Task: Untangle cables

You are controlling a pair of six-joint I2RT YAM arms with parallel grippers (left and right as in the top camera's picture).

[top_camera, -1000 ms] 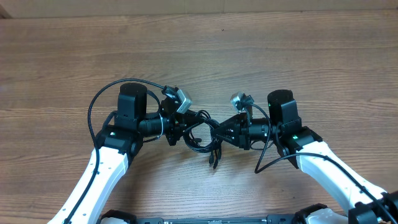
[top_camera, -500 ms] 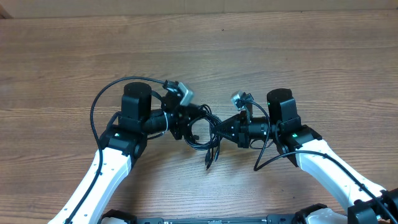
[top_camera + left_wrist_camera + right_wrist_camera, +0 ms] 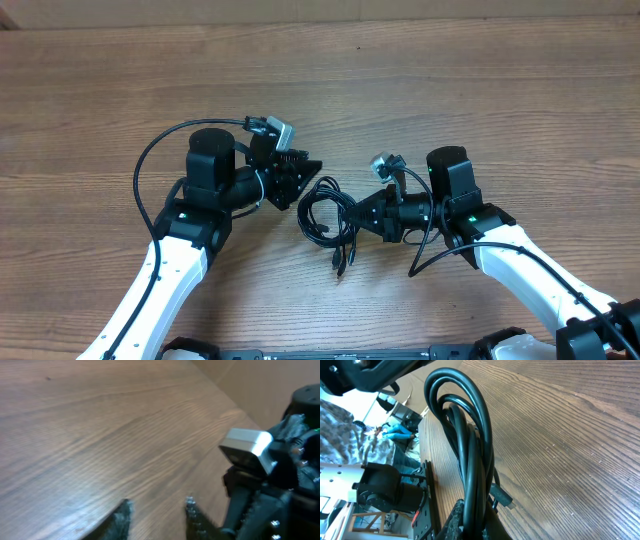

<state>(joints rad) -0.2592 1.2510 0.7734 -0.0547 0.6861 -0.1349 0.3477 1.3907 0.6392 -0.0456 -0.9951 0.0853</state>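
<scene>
The top loop of the cables is outside the fingers of my left gripper, so I should move my left gripper back first and then close it on that loop.
The cables form a coiled black bundle between the two arms, with plug ends trailing toward the near edge. My right gripper is shut on the bundle's right side. In the right wrist view the cable loops rise out of the shut right gripper, and a plug hangs beside them. My left gripper stands open just up and left of the bundle, apart from it. In the left wrist view the left gripper has only bare wood between its fingertips.
The wooden table stretches far beyond both arms. The right arm's wrist camera shows close at the right of the left wrist view. Thick arm cables loop beside each wrist.
My left gripper has opened, let go of the cables and drawn back up and to the left. The bundle has sagged slightly and stays in the right gripper.
</scene>
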